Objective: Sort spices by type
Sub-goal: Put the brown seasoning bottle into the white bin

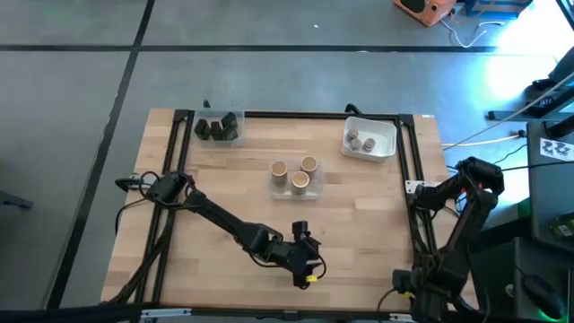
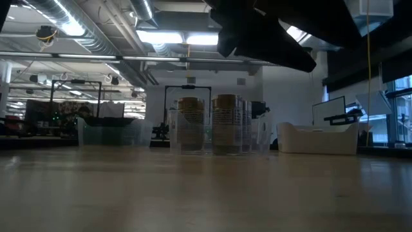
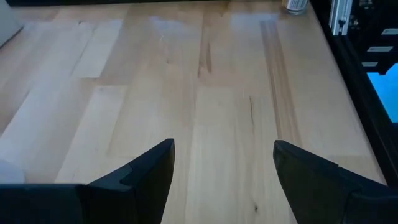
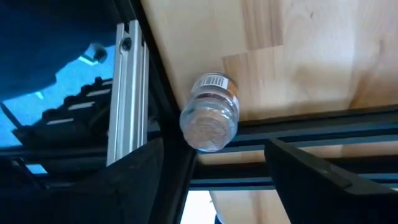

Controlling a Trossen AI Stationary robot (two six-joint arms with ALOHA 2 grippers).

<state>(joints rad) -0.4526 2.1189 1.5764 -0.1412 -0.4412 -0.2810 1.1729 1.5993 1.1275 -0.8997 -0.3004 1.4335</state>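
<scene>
My right gripper should keep moving in until its fingers close around the jar (image 4: 213,107), as the small jar's near end (image 4: 208,130) faces the gap between its open fingers.
Three tan cylinders (image 1: 295,173) stand in a clear tub (image 2: 206,125) at mid-table. Dark blocky jars (image 1: 218,127) sit in a clear tub at the far left. Three small grey-brown jars (image 1: 361,141) sit in the white tub (image 2: 315,138). One small jar with a barcode label (image 4: 210,115) rests at the table's right edge beside the black rail (image 3: 296,5). My right gripper (image 4: 211,168) is open just short of it, without touching it. My left gripper (image 3: 224,162) is open, held above bare wood near the table's near edge (image 1: 305,256).
A black frame (image 1: 184,161) runs along the table's left, far and right sides. An aluminium bar (image 4: 127,93) stands just beyond the rail by the lone jar. Bare wood (image 1: 224,197) lies between the tubs and the near edge. Cables trail by the left arm's base (image 1: 134,184).
</scene>
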